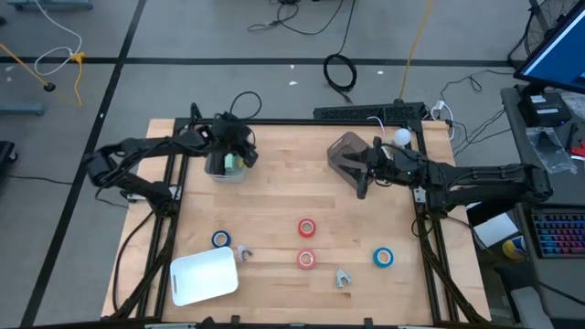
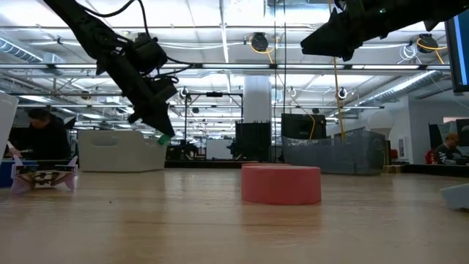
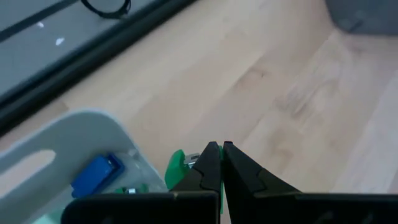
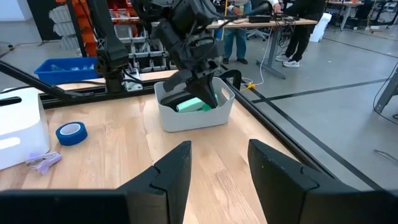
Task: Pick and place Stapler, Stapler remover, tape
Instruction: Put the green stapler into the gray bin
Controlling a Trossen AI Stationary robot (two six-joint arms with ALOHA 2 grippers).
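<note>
The robot's left gripper has the green stapler hanging past the light gray bin's side [image 3: 147,167], so it should swing back over the bin's inside [image 3: 119,185] before it lowers the stapler and lets go.
A green stapler [image 4: 193,104] hangs tilted past the side of a small light gray bin [image 1: 227,170] at the table's far left, which has a blue item [image 3: 96,174] in it. My left gripper [image 3: 221,154] is shut on the stapler and slants down by that bin's side. My right gripper [image 4: 217,163] stands open with nothing between its fingers, held high at the far right by a grey bin [image 1: 345,149]. Two red tape rolls [image 1: 306,228], [image 1: 306,260] and two blue ones [image 1: 220,239], [image 1: 383,259] lie flat on the table. One stapler remover [image 1: 343,278] lies near the front, another [image 1: 242,250] by the left blue roll. My left gripper comes slanting down from above at the light gray bin's side. Its shut fingertips hold the stapler's upper end [image 3: 177,165], which shows beside one finger and between the two. My left gripper has not let go of it yet. The stapler isn't resting in the bin.
A white box [image 1: 204,277] sits at the near left corner. Bare wood lies between the two bins and in front of them. A black frame [image 1: 366,113] runs along the table's far edge. People and desks show in the room beyond.
</note>
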